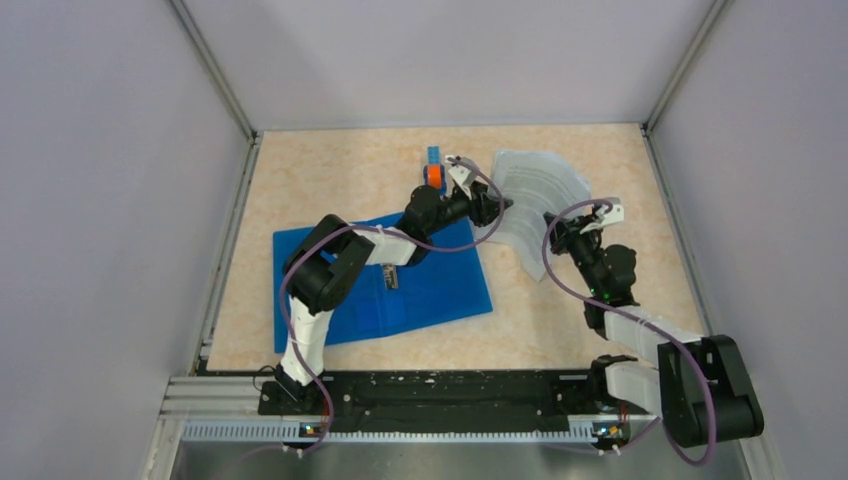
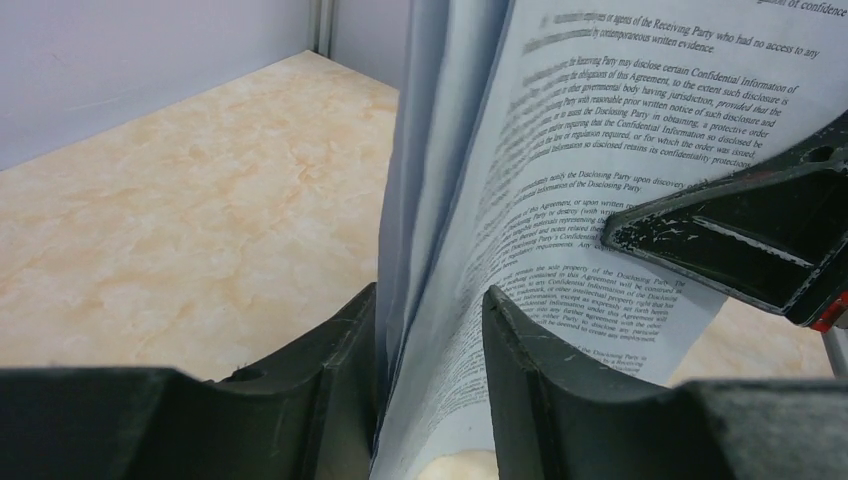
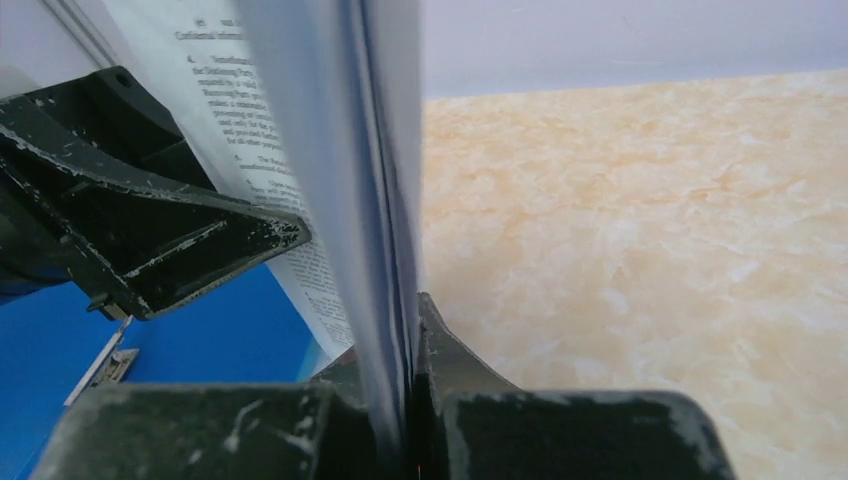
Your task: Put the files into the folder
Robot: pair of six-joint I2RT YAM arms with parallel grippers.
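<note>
The files' edge (image 2: 432,365) is between the open fingers of my left gripper, so my left gripper should close on that side of the stack (image 1: 485,228) once both arms have risen with the files.
The files (image 1: 535,195) are a thin stack of white printed sheets, lifted and curved above the table right of the folder (image 1: 440,290). The folder is bright blue and lies flat, with its metal clip (image 1: 390,278) showing. My right gripper (image 1: 553,222) is shut on the stack's right edge; in the right wrist view (image 3: 410,310) the sheets (image 3: 330,150) are pinched tight. My left gripper (image 1: 500,207) is at the stack's left edge. In the left wrist view (image 2: 430,300) the sheets (image 2: 600,130) pass between the jaws, which stand partly apart with a gap beside the paper.
A small blue-and-orange object (image 1: 433,170) stands behind the left gripper. The left arm reaches across the folder. The folder (image 3: 200,340) and its clip (image 3: 105,365) show low left in the right wrist view. Grey walls enclose the marbled table (image 1: 330,180) on three sides.
</note>
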